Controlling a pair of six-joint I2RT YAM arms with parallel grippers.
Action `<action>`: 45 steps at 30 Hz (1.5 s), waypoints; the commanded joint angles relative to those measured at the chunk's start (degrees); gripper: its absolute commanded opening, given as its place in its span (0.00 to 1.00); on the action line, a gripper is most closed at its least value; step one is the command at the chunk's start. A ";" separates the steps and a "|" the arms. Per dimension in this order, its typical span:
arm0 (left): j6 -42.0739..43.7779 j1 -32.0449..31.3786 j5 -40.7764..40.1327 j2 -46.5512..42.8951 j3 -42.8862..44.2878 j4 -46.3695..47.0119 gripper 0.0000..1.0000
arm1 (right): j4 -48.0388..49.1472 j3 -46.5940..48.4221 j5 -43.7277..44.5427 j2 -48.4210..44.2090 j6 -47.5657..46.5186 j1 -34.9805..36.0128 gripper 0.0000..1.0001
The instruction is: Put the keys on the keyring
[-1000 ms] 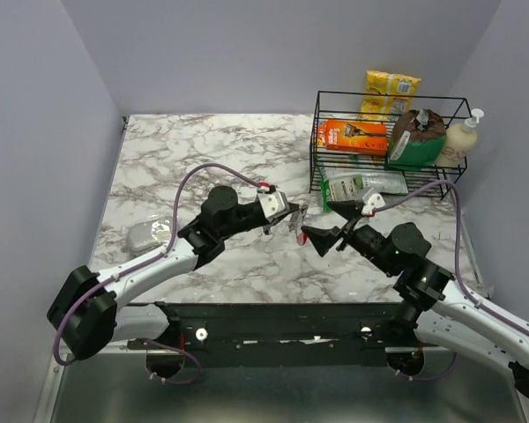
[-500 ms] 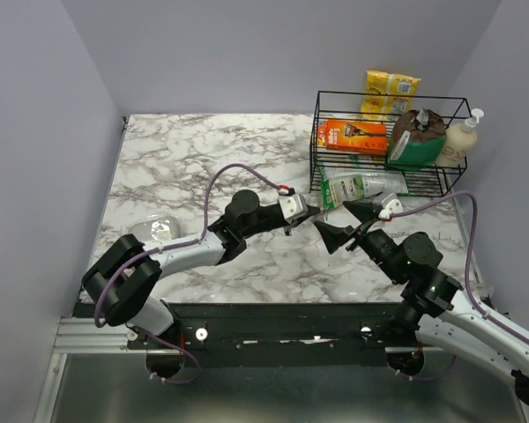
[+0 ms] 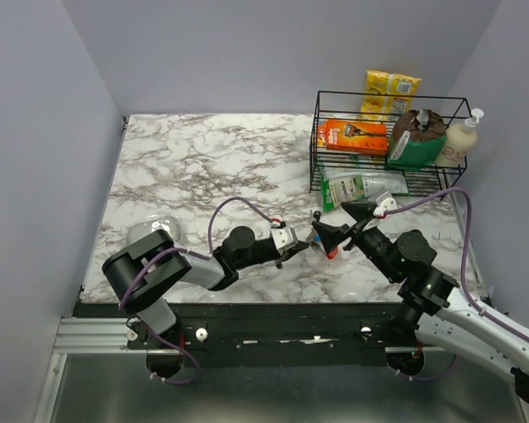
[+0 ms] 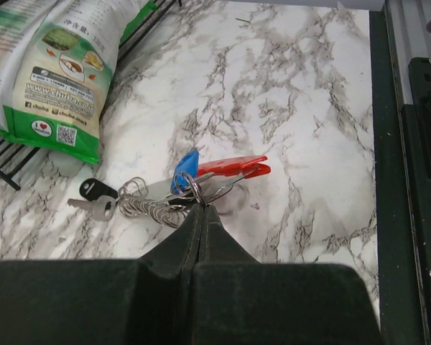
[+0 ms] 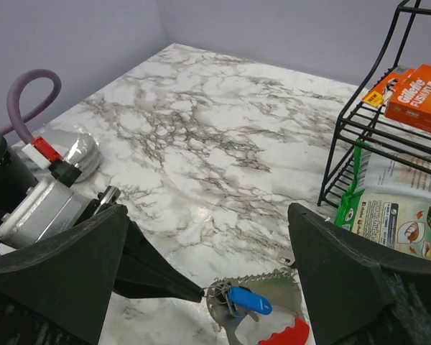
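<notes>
The blue key (image 4: 186, 170) and the red keyring are hanging over open marble (image 3: 309, 275). My left gripper carries on bringing them down until the keyring lies flat, and then let go.
The bunch lies on the marble near the front middle. In the left wrist view I see the red keyring (image 4: 233, 167), a blue-headed key (image 4: 184, 171), a dark-headed key (image 4: 97, 189), a plain silver key (image 4: 92, 208) and a coil of thin wire rings (image 4: 147, 210). My left gripper (image 4: 201, 207) is shut, its tips pinching a thin wire ring of the bunch. From above it sits low at the table (image 3: 306, 244). My right gripper (image 3: 339, 225) is open, its jaws standing wide on either side above the bunch (image 5: 208, 215). The blue key (image 5: 248, 300) and red keyring (image 5: 284, 334) show below it.
A black wire basket (image 3: 316, 141) at the back right holds an orange box, green packets and a brown pouch. A soap bottle (image 3: 463, 137) stands beside it. A silvery foil packet (image 3: 150, 233) lies at the left. A green packet (image 4: 50, 65) lies close behind the bunch.
My left arm has swung right, then dropped low and drawn nearer, bringing the bunch to the marble. My right gripper has shifted slightly right and stays open beside it.
</notes>
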 commanded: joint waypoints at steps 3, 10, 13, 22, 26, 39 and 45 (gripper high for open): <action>-0.62 -1.12 -4.36 0.37 -2.35 6.19 0.00 | -0.05 -0.50 1.05 0.19 0.83 0.03 1.00; -0.09 -1.65 -4.97 -0.16 -3.58 3.65 0.00 | 0.03 -0.15 0.35 1.33 1.18 0.03 0.99; 0.35 -2.00 -5.50 -0.33 -4.73 3.47 0.00 | -0.05 -0.06 0.17 1.68 1.36 -0.05 1.00; 2.28 -3.41 -7.61 -1.65 -6.66 0.49 0.00 | 0.21 -0.06 -0.27 2.29 1.97 -0.05 1.00; 4.39 -4.46 -9.10 -2.27 -6.84 -2.06 0.00 | 0.30 -0.06 -0.36 2.91 2.15 -0.05 1.00; 7.47 -7.89 -13.84 -3.15 -8.86 -8.65 0.00 | 0.21 -0.85 -0.45 4.32 2.59 -0.05 1.00; 8.44 -10.35 -16.75 -3.15 -9.83 -10.41 0.00 | -0.58 -1.20 -0.36 5.11 2.94 -0.05 1.00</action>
